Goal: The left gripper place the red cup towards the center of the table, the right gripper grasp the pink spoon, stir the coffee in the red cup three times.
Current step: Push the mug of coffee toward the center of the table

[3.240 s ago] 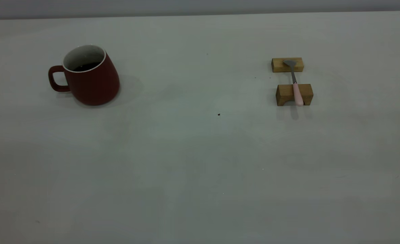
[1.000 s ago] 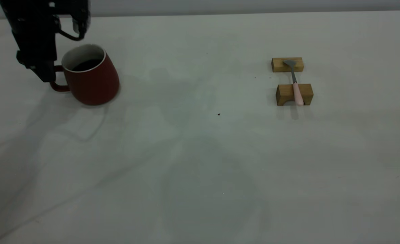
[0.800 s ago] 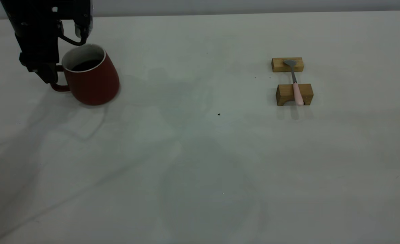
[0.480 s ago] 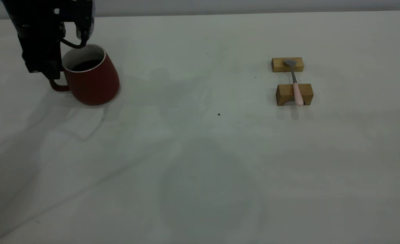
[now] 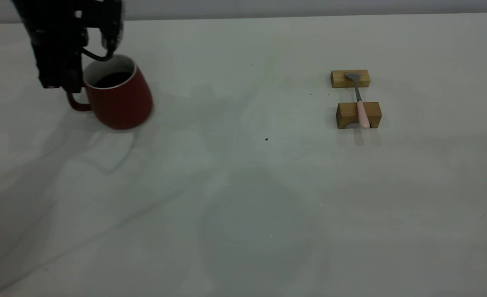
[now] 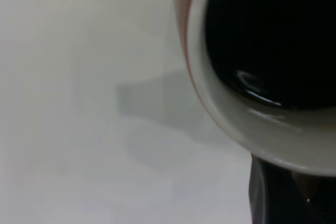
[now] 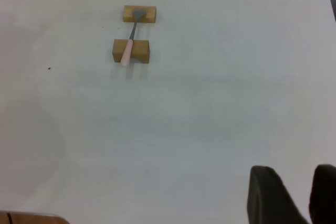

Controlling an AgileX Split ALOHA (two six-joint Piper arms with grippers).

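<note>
Coffee sits [image 5: 113, 79] lower than the red cup's rim and the way to the center [image 5: 215, 131] is clear, so the robot's left gripper should go on carrying the cup until it stands there.
The red cup [image 5: 121, 103] stands at the table's [image 5: 243, 198] far left, its handle pointing left. My left gripper [image 5: 68, 84] reaches down from above and is shut on that handle. Dark coffee [image 6: 273, 35] fills the cup; in the left wrist view the white rim [image 6: 226, 124] looms close above one dark finger [image 6: 283, 198]. The pink spoon [image 5: 361, 111] lies across two wooden blocks at the right, bowl on the far block. My right gripper [image 7: 312, 174] shows only in its wrist view, far from the spoon [image 7: 127, 52], part open and holding nothing.
The two tan wooden blocks, far [image 5: 350, 78] and near [image 5: 346, 115], carry the spoon. A tiny dark speck [image 5: 266, 139] marks the table near its middle. Shadows of the arms fall over the front of the table.
The left gripper came down to the cup's handle and closed on it. Over the last half second gripper and cup slid a little to the right together. The spoon has not moved.
</note>
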